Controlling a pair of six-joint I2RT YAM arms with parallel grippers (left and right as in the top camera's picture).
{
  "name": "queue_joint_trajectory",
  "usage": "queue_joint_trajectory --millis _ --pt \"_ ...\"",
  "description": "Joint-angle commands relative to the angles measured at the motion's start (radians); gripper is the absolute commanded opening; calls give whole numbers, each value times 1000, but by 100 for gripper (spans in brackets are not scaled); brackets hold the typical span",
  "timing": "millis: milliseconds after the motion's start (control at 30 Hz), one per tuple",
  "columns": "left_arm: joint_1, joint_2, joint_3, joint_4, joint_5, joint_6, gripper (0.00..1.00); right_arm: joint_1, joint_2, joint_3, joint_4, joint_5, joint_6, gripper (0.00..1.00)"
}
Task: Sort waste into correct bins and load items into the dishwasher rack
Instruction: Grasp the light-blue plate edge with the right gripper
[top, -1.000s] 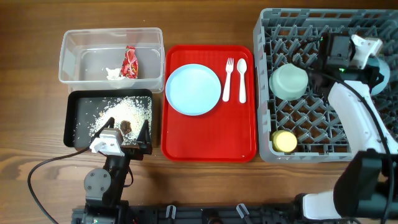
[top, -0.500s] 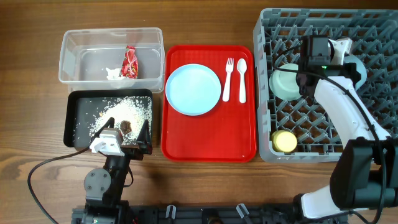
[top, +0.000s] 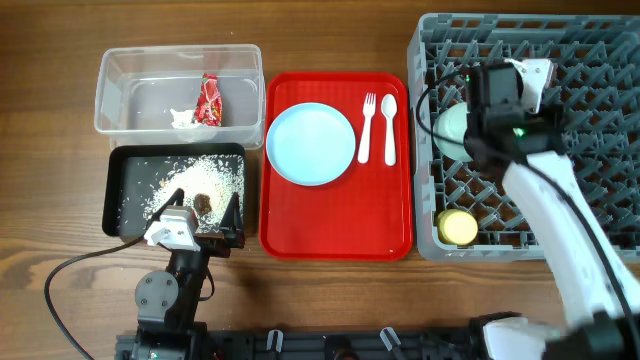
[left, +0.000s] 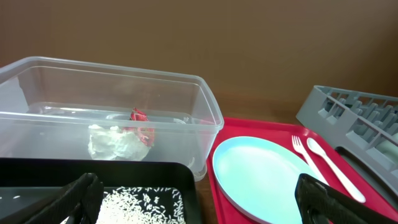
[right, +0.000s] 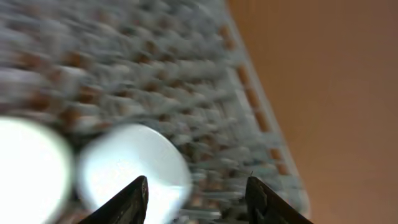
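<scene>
My right gripper should move now, because the light blue plate's rim is clear of the fork's handle (top: 364, 148). It should move next to that rim (top: 342, 173) until its fingers are on both sides of it and close.
The clear tub (top: 120, 90) holds the red wrapper (top: 208, 100) and the white tissue (top: 182, 119); both also show in the left wrist view, wrapper (left: 142, 124) and tissue (left: 112, 143). The black tray (top: 125, 190) holds rice (top: 205, 178) and a brown lump (top: 203, 203). The light blue plate (top: 311, 144), fork (top: 367, 125) and spoon (top: 388, 128) lie on the red tray (top: 335, 225). The grey rack (top: 530, 200) holds the yellow cup (top: 458, 227) and the mint bowl (top: 450, 128), half under my right gripper (top: 472, 125). That gripper (right: 199, 199) is open and empty. My left gripper (top: 205, 215) is open over the black tray's near edge. The light blue bowl is hidden in the overhead view.
The right wrist view is blurred: two pale round shapes, one at the left edge (right: 31, 168) and one left of centre (right: 134, 165), lie on rack grid, with brown table beyond the rack's edge. Wooden table surrounds the bins, tray and rack.
My right arm has swung left across the rack, from its right side to over the mint bowl. The left arm has not moved.
</scene>
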Motion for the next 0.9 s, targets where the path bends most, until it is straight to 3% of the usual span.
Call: queue_joint_trajectory --millis 0,200,267,400,567,867 --pt "9 -6 -4 -5 11 19 100 84 -106 2 -38 -399 -28 48" --pt "9 -6 -4 -5 11 19 100 289 -143 1 -56 -1004 -1 43" --pt "9 -6 -4 -5 11 19 100 355 -121 1 -41 -1126 72 50" --pt "9 -6 -3 -5 11 19 100 398 5 -4 37 -1122 317 56" --pt "9 -6 -3 -5 11 19 100 397 265 -3 146 -910 542 55" --pt "9 -6 -4 -5 11 19 100 399 465 -4 218 -895 766 34"
